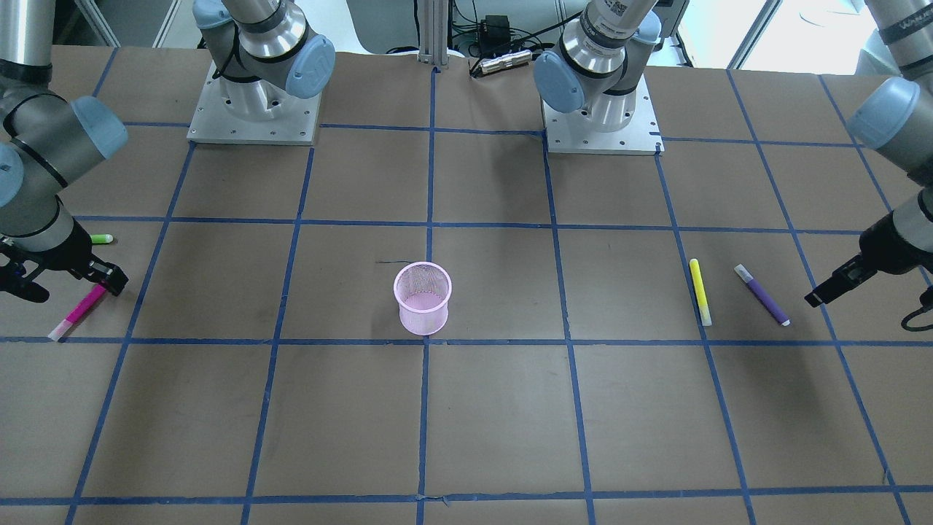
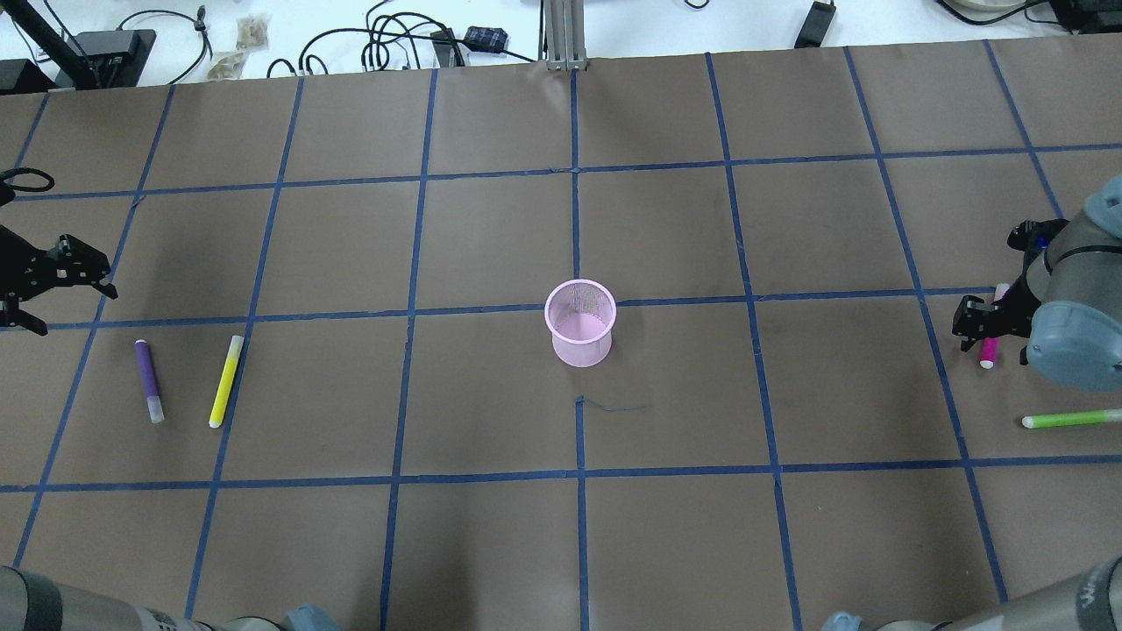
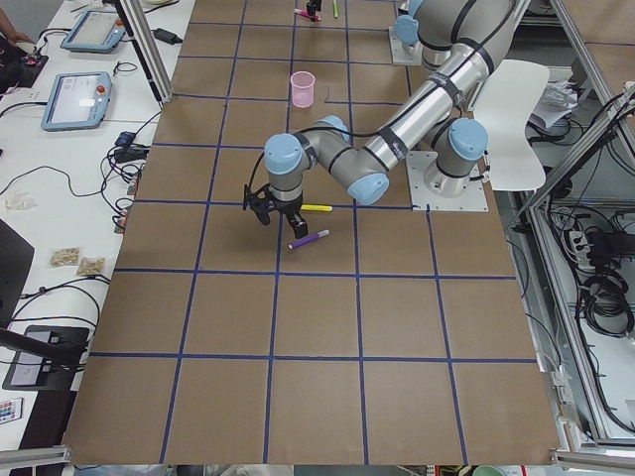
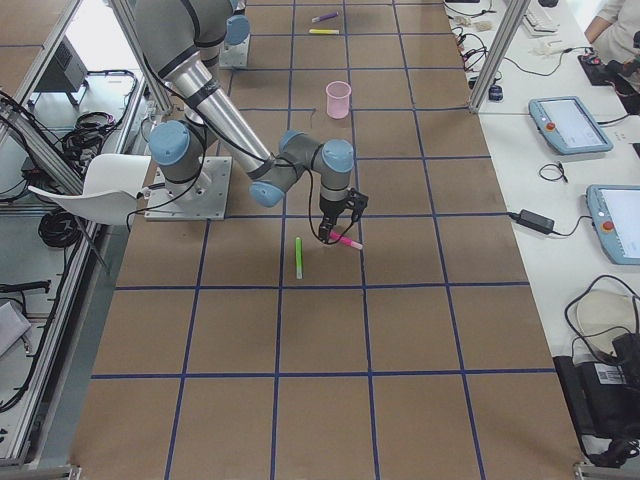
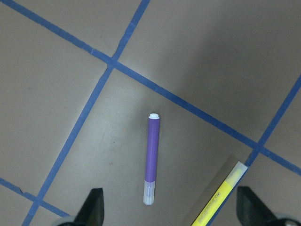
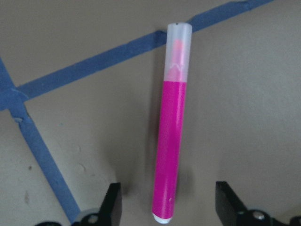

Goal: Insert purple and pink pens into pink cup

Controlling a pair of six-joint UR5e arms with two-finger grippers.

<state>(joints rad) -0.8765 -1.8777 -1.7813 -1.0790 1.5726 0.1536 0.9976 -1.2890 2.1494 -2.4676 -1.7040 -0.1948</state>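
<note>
The pink pen (image 1: 83, 306) will lean against the cup's rim when the robot puts it in, because the pink cup's opening (image 1: 422, 284) is far wider than the pen.
The pink mesh cup (image 1: 423, 297) (image 2: 579, 322) stands upright mid-table. The pink pen (image 6: 171, 150) (image 1: 78, 312) lies flat on the table. My right gripper (image 6: 170, 207) (image 2: 990, 343) is open over it, a finger on either side of the pen's end and apart from it. The purple pen (image 5: 153, 157) (image 2: 148, 380) lies flat on the table on the other side. My left gripper (image 5: 171, 212) (image 1: 820, 293) is open and empty above the table, just off the purple pen's uncapped end.
A yellow pen (image 2: 226, 380) (image 5: 221, 197) lies beside the purple pen, on its cup side. A green pen (image 2: 1069, 419) (image 1: 102, 238) lies near the pink pen, closer to the robot. Blue tape lines grid the brown table (image 2: 491, 543).
</note>
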